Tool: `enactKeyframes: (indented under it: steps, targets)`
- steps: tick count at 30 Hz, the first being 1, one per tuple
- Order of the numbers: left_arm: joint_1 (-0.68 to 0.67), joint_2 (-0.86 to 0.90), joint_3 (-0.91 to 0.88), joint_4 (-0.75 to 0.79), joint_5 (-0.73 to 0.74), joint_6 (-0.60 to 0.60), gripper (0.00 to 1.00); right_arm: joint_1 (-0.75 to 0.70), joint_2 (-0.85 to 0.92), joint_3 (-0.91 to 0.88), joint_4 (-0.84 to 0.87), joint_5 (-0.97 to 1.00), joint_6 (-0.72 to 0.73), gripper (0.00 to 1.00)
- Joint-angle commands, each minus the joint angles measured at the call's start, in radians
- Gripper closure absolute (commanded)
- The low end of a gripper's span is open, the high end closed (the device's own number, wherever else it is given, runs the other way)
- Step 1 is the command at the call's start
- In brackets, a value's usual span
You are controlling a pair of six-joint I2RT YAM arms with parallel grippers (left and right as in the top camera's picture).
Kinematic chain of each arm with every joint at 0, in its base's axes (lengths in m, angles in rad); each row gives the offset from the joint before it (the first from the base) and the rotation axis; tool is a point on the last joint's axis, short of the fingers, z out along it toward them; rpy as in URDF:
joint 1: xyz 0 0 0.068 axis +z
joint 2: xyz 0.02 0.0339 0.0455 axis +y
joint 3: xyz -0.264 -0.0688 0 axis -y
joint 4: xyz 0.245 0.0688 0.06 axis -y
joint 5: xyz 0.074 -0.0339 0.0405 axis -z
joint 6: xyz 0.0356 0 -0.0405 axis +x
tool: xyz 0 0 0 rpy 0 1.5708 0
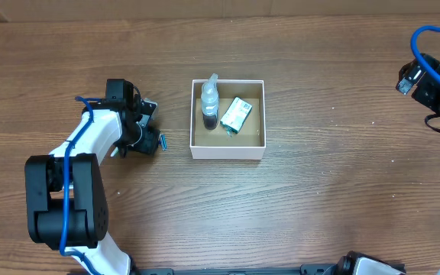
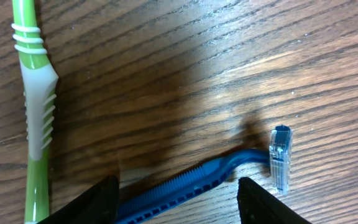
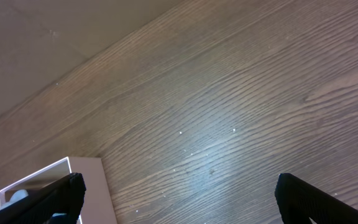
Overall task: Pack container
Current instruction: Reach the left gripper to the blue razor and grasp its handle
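Observation:
The blue razor lies at a slant across my left gripper's fingers with its head past them, so next I move toward the razor's head and hold the handle just below it.
The container is a square white box with a brown floor at the table's middle; its corner also shows in the right wrist view. Inside it lie a clear spray bottle and a small white-and-green carton. My left gripper is open, low over the table left of the box, with its fingers on either side of a blue razor, which also shows in the overhead view. A green-and-white toothbrush lies beside it. My right gripper is open and empty, raised at the far right.
The wooden table spreads around the box. A pale wall or backdrop shows beyond the table's far edge.

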Motion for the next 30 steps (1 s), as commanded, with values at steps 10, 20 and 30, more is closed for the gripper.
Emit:
enactKeyframes:
  steps: [10, 20, 30]
  targets:
    - [-0.004, 0.016, 0.011, -0.077, 0.057, 0.1, 0.62, -0.003, 0.001, 0.019, 0.006, -0.005, 0.0, 0.0]
    - [-0.004, 0.016, 0.011, -0.116, 0.178, -0.016, 0.94, -0.003, 0.001, 0.019, 0.006, -0.005, 0.0, 0.0]
    - [-0.004, 0.016, 0.011, -0.119, 0.116, -0.036, 0.65, -0.003, 0.001, 0.019, 0.006, -0.005, 0.0, 0.0]
